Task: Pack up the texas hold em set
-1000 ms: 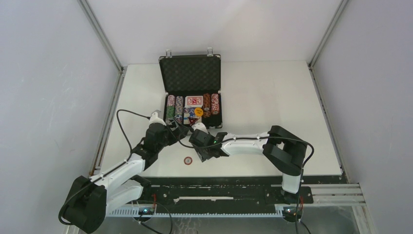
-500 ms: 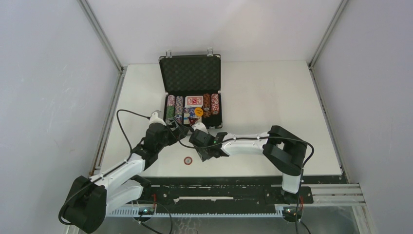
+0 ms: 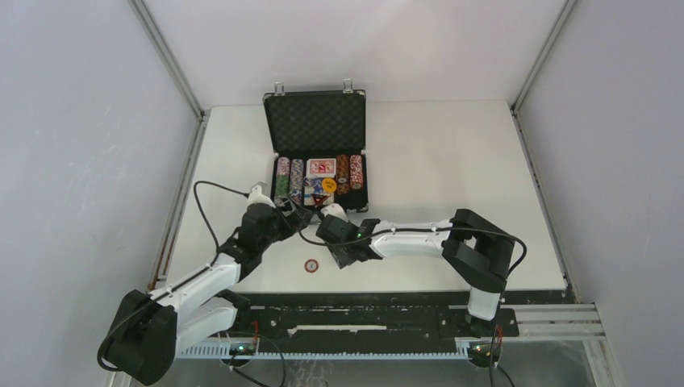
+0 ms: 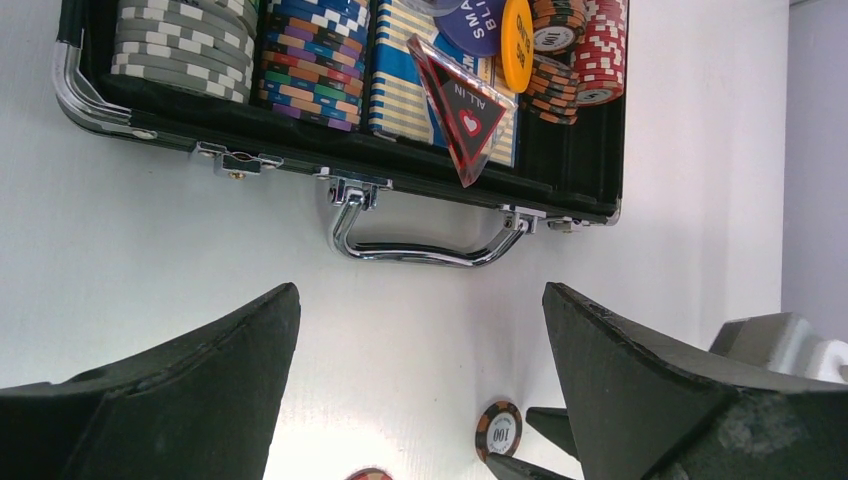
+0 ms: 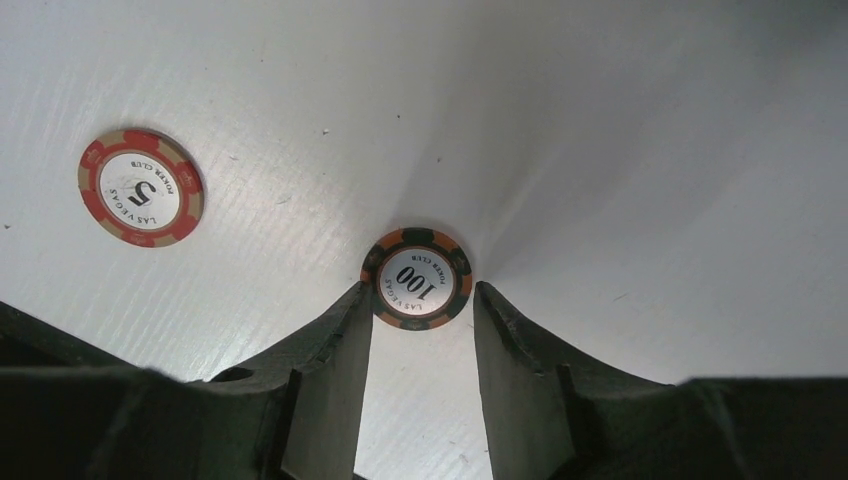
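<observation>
Next, I slide the orange chip (image 5: 416,279) to the table's front edge (image 3: 335,291) with my right gripper, because the chip lies flat and only its thin rim can be pinched.
The black silver-edged case (image 3: 316,121) lies open with its lid up; rows of striped chips (image 4: 190,45), card decks (image 4: 405,80) and dealer buttons (image 4: 470,100) fill it, and its metal handle (image 4: 420,250) faces me. On the table in front lie an orange 100 chip (image 5: 417,278) and a red 5 chip (image 5: 140,187). My right gripper (image 5: 420,292) points down with both fingertips against the 100 chip's edges; the chip still rests flat. My left gripper (image 4: 420,310) hovers wide open and empty just short of the handle.
The two grippers are close together in front of the case; the right fingertips (image 4: 545,418) show beside my left gripper's right finger (image 4: 640,380). Grey walls with metal posts (image 3: 165,56) flank the white table (image 3: 452,161).
My right gripper's jaws have narrowed onto the 100 chip. The right arm's elbow shifted slightly right. The left arm has stayed still.
</observation>
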Available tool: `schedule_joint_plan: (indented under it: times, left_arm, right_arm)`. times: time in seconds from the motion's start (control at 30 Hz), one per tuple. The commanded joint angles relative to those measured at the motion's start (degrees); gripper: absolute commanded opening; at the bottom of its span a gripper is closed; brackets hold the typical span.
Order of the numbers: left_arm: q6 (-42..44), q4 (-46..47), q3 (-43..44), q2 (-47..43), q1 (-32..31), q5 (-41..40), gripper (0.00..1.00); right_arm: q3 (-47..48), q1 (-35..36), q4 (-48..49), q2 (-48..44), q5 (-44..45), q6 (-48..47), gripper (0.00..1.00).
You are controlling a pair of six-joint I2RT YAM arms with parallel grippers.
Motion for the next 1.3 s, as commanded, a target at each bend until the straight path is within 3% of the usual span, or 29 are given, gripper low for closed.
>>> schedule_joint_plan:
  times: [0.0,0.2,0.33,0.47,0.73,0.93,1.27]
  left_arm:
    - [-0.22,2.44,-0.86,0.36,0.42,0.75,0.96]
    - [0.13,3.08,-0.48,1.29,0.42,2.61,0.96]
    - [0.13,3.16,-0.39,1.69,0.42,2.95,0.96]
    - [0.13,3.22,-0.47,1.7,0.43,2.89,0.96]
    - [0.0,3.68,-0.37,2.51,0.46,3.54,0.96]
    - [-0.04,3.68,-0.47,1.98,0.43,3.52,0.97]
    - [0.04,3.26,-0.6,1.33,0.33,3.39,0.97]
  right_arm:
    - [0.04,-0.25,-1.2,-3.99,1.78,0.26,0.5]
    - [0.04,-0.71,-1.54,-5.02,2.28,-0.07,0.51]
    - [0.04,-0.98,-0.18,-3.84,0.11,-0.66,0.67]
    - [0.08,-1.29,1.4,-0.91,-1.82,-0.66,0.7]
    - [0.15,-0.04,0.54,2.29,-0.75,0.27,0.63]
    - [0.18,0.82,-0.92,1.35,1.03,0.82,0.44]
    - [0.13,1.32,-2.1,-2.01,3.02,1.33,0.4]
